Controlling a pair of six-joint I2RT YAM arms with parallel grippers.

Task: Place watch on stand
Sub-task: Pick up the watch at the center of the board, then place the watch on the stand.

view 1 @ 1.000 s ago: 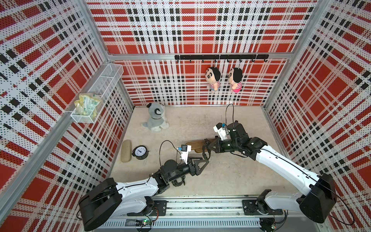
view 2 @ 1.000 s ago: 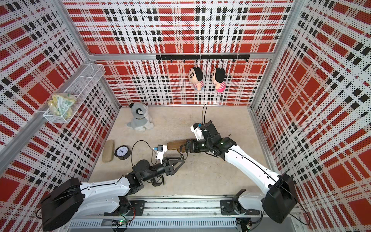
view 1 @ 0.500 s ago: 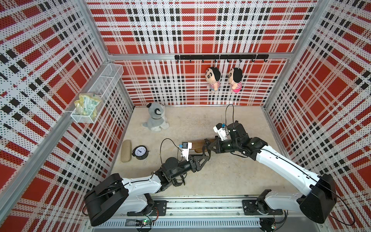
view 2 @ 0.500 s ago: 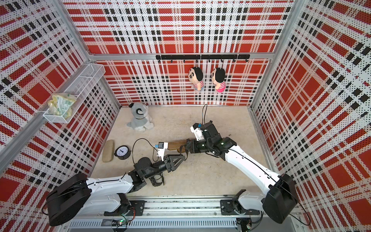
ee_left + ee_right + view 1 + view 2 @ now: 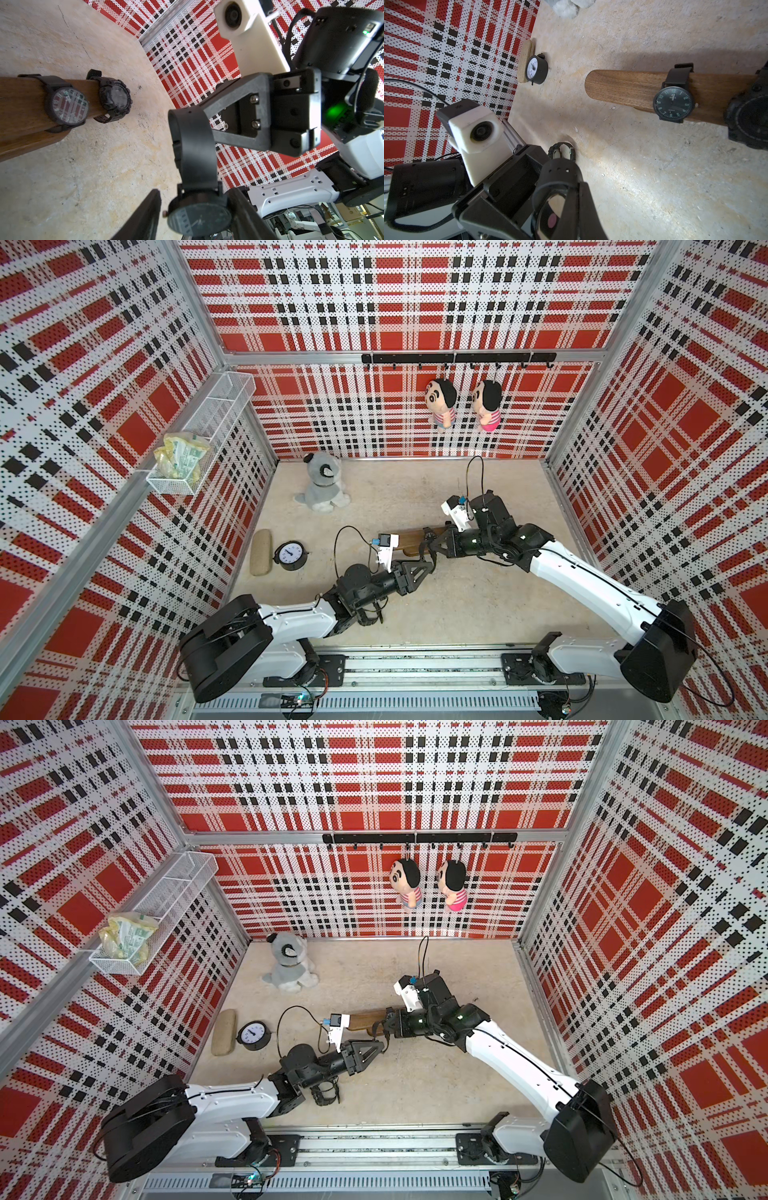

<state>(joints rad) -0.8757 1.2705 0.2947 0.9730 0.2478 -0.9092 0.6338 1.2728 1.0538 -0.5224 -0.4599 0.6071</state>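
The robot's left gripper should take the watch by its case [image 5: 199,219] from the right gripper and thread it on, because the bar's loose end [image 5: 595,83] lies toward the left gripper.
The stand [image 5: 409,543] [image 5: 368,1020] is a brown wooden bar mid-floor; two black watches [image 5: 66,106] [image 5: 115,99] are strapped round it. My right gripper [image 5: 429,548] [image 5: 571,199] is shut on the strap of a third black watch [image 5: 199,216], holding it above the floor just in front of the bar. My left gripper [image 5: 430,562] [image 5: 196,199] meets it from below. Its fingers [image 5: 145,218] flank the watch's round case: one touches it, the other stands a sliver off the crown. Another watch [image 5: 561,151] [image 5: 326,1094] lies on the floor under my left arm.
A black alarm clock [image 5: 291,556] and a beige oblong case [image 5: 261,551] sit by the left wall. A grey plush dog [image 5: 323,485] sits at the back left. Two dolls [image 5: 440,402] hang on the back wall, and a wire basket [image 5: 199,439] on the left wall.
My left gripper has risen toward the right gripper and narrowed its jaws around the hanging watch's case. The right arm has stayed put with the watch.
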